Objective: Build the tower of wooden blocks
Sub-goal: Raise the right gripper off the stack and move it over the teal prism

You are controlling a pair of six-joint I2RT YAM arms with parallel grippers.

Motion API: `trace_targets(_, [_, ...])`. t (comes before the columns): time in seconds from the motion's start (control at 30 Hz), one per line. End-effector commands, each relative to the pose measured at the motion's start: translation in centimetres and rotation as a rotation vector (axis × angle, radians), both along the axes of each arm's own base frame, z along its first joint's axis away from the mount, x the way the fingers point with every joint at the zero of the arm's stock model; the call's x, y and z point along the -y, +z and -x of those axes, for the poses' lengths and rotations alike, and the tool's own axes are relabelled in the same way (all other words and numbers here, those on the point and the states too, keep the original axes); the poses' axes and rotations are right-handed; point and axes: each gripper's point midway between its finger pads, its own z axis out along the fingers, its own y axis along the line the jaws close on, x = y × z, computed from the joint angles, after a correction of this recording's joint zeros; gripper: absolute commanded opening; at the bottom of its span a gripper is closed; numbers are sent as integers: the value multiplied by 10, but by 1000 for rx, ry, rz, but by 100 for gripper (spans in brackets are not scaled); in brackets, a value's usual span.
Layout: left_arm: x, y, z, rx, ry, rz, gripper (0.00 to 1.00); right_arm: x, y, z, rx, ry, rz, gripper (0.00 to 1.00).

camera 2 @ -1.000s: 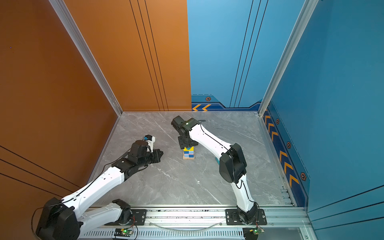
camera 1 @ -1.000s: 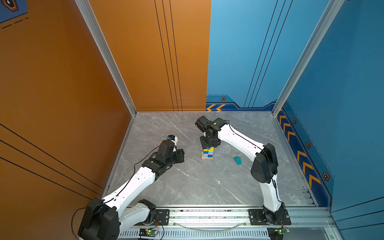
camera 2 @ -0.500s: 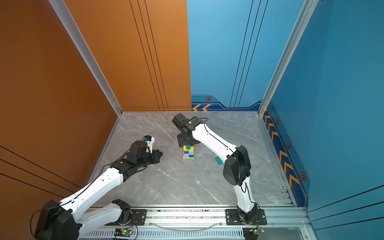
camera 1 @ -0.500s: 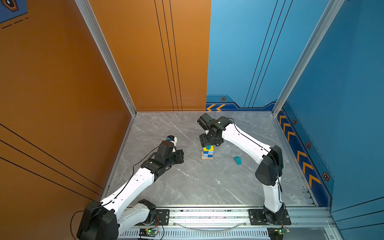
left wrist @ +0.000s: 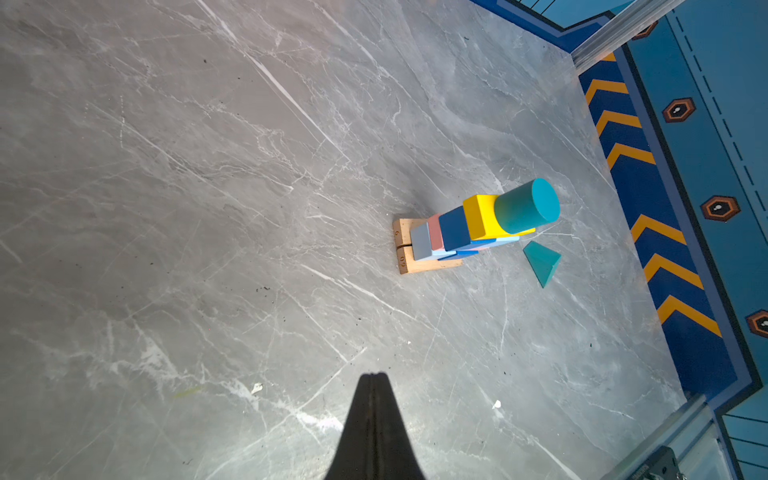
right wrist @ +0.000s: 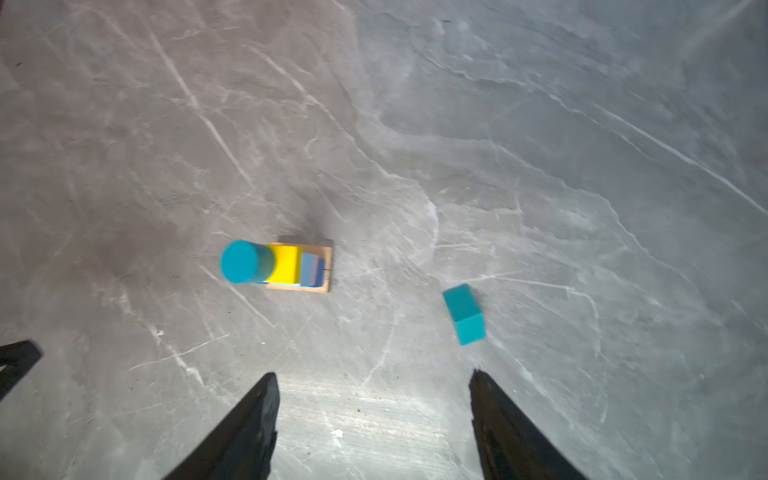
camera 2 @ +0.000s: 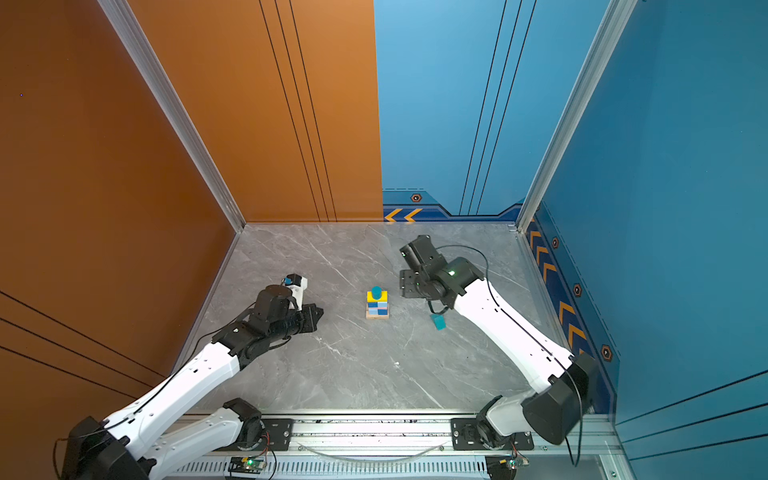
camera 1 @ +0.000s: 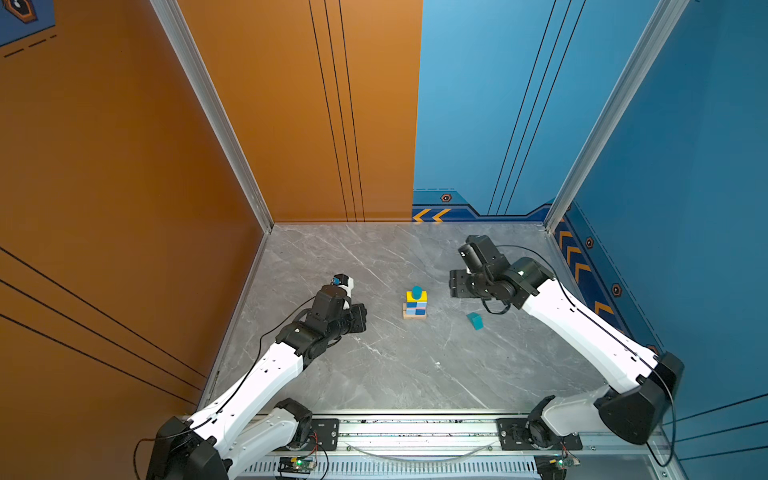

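Next, my right gripper picks the prism up (camera 1: 476,321) and takes it to my left gripper, because the teal prism is on the other side of the tower (camera 1: 415,306) from my left gripper.
The tower (camera 1: 415,305) (camera 2: 377,305) stands mid-floor: a tan plank base (left wrist: 405,249), blue and pink layers, a yellow block (left wrist: 478,216) and a teal cylinder (camera 1: 417,290) (right wrist: 243,262) on top. A teal prism (camera 1: 475,321) (camera 2: 438,321) (right wrist: 464,313) lies alone on the floor to the right of the tower. My right gripper (right wrist: 374,374) (camera 1: 457,283) is open and empty, off to the tower's right, behind the prism. My left gripper (left wrist: 374,376) (camera 1: 360,318) is shut on nothing, left of the tower and well apart from it.
The grey marble floor (camera 1: 395,374) is walled by orange panels at the left and back and blue panels at the right. A metal rail (camera 1: 415,432) with both arm bases runs along the front edge.
My right gripper has drawn back from above the tower toward the right, leaving the teal cylinder standing on top. The left arm has moved only slightly.
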Motion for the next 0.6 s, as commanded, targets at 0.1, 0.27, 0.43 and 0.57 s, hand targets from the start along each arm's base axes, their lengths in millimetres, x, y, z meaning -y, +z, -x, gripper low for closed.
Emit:
trace_targets(0.1, [-3,10,2,6,20,-40,10,40,-30,4,2,-133,-112,58])
trace_targets(0.27, [-2,7,3,-3,21,-58,19,66,-72,5,-92,-194,-96,64])
trace_targets(0.43, [-2,3,4,-11,21,-71,30,71,-108,-1,-162,-219,-164,72])
trace_targets(0.57, [-2,-1,3,-21,21,-79,32,70,-130,-13,-196,-228,-185,73])
